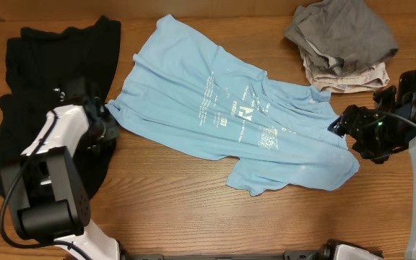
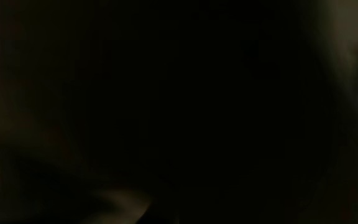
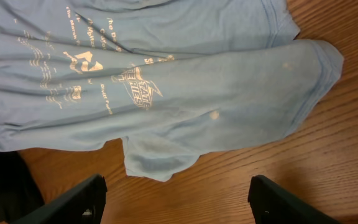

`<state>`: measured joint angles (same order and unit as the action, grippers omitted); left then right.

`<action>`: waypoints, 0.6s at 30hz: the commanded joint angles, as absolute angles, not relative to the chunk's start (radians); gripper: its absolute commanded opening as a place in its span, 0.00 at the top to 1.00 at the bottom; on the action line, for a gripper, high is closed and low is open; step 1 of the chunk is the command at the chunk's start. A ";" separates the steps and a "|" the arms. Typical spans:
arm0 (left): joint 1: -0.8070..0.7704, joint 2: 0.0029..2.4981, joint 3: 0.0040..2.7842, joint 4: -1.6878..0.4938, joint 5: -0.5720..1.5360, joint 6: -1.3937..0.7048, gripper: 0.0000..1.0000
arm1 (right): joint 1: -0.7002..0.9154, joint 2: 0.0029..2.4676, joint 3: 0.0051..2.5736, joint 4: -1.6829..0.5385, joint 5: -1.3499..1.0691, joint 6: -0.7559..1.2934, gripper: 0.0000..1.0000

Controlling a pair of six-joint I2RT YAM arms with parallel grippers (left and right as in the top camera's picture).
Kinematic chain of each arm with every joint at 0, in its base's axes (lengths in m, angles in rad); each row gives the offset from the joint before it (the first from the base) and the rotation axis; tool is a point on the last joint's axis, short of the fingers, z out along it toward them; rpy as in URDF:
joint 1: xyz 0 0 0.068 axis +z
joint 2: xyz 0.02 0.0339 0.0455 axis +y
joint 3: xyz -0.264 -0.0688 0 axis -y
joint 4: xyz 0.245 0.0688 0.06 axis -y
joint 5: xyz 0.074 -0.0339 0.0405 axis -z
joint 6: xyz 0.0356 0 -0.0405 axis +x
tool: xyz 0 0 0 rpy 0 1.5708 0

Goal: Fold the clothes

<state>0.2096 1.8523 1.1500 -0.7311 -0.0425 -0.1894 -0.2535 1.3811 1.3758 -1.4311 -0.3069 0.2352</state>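
The black shirt is crowding the sky-blue T-shirt's corner, so next my left gripper pulls the black shirt's cloth out of the way and then grips that corner for the fold first.
The sky-blue T-shirt with white lettering lies spread and rumpled across the middle of the table, and fills the top of the right wrist view. My left gripper is down at the shirt's bottom hem, at the shirt's left end, where it meets the black shirt. It is shut; the left wrist view is almost black, so I cannot tell whether cloth is caught in it. My right gripper stands open over bare wood just off the shirt's right hem, in the overhead view, with nothing between its fingers.
A grey garment lies crumpled on a beige piece at the back right. The black shirt covers the left side and runs under my left arm. Bare wooden table shows along the front.
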 commanded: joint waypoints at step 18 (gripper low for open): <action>0.562 1.838 1.140 -0.575 0.175 -0.133 0.96 | -0.248 1.371 1.398 -1.416 -0.305 0.231 0.22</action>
